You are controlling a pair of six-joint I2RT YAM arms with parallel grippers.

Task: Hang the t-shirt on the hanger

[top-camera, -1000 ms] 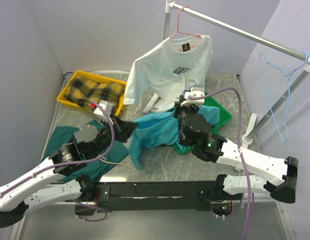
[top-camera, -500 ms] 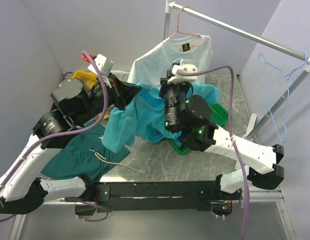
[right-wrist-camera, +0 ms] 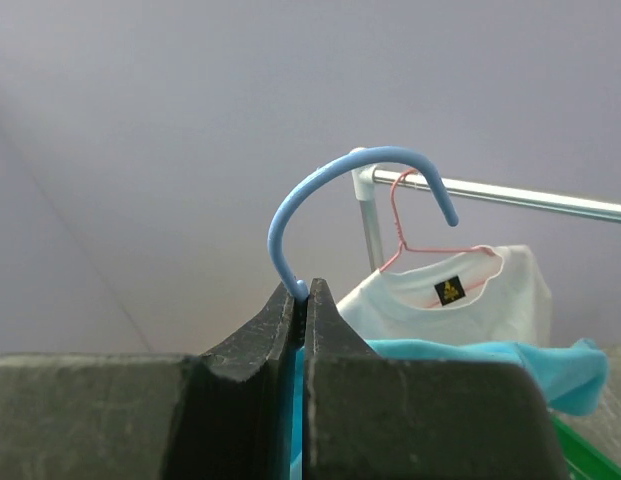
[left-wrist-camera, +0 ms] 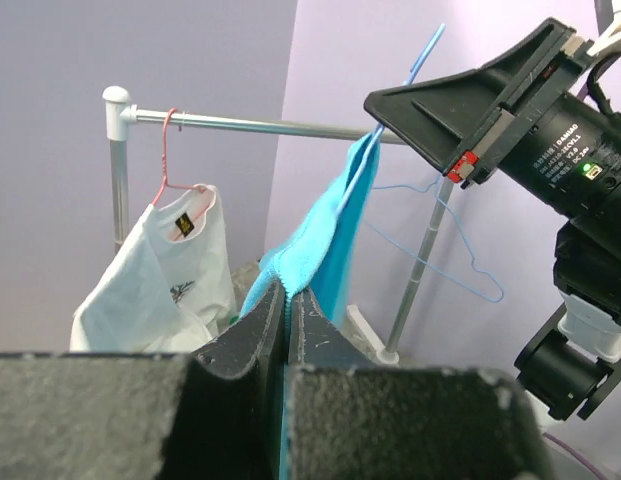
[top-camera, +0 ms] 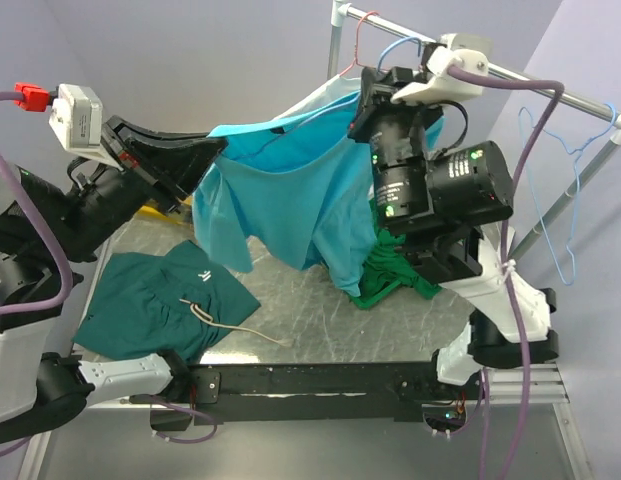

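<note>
The robot should lower both its left gripper and the hanger [top-camera: 325, 112] and bring the left gripper closer to the hanger, because the t-shirt's top edge [top-camera: 275, 126] stretches tight between the two.
The turquoise t-shirt [top-camera: 290, 190] hangs in the air, stretched between both raised grippers, with its dark label at the top edge. My left gripper [top-camera: 218, 145] is shut on the shirt's edge, and the fabric [left-wrist-camera: 310, 240] shows pinched between its jaws [left-wrist-camera: 287, 292]. My right gripper [top-camera: 365, 95] is shut on the light-blue wire hanger just below its hook [top-camera: 395, 45]. The hook [right-wrist-camera: 330, 170] curves up from the closed jaws [right-wrist-camera: 305, 292], with the shirt [right-wrist-camera: 490, 365] below. The hanger's body is hidden in the shirt.
The rail [top-camera: 530, 75] runs at the back right. On it hang a white t-shirt [right-wrist-camera: 460, 300] on a pink-red hanger [right-wrist-camera: 400, 225] and a second light-blue hanger [top-camera: 562, 210]. A dark green garment [top-camera: 155, 305] lies on the table, and more green cloth [top-camera: 390, 275] lies under the right arm.
Both arms have risen from the table and lifted the t-shirt high. The right gripper with the hanger has moved up to the rail; the left has moved up and left, spreading the shirt.
</note>
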